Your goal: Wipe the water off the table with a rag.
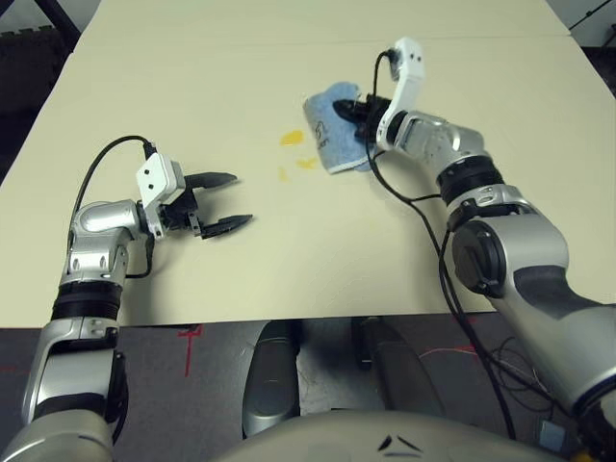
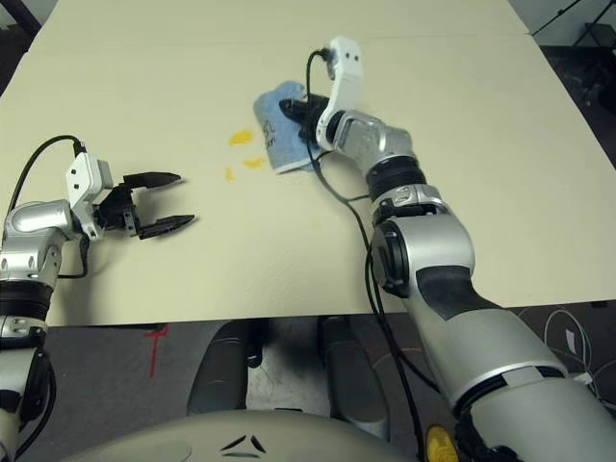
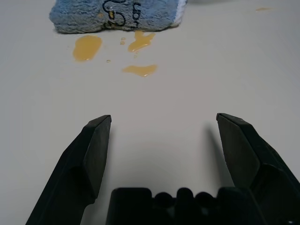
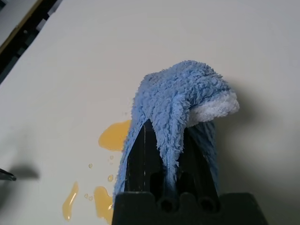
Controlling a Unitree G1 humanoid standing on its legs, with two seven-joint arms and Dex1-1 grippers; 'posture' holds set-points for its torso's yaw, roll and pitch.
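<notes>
I can see the water blotches outside the rag's lettered edge, so next my right gripper wipes the rag back across them toward my left gripper.
A folded light blue rag with dark lettering lies on the cream table, right of centre. My right gripper is shut on a raised fold of it; black fingers pinch the cloth. Just left of the rag are yellow-orange liquid blotches: one larger and two smaller. They also show beside the cloth in the left wrist view. My left gripper is open and holds nothing, low over the table left of the blotches.
A faint seam crosses the far part of the tabletop. The table's front edge runs just behind both forearms. A black cable trails from my right wrist across the table. A tiny droplet lies nearer the front.
</notes>
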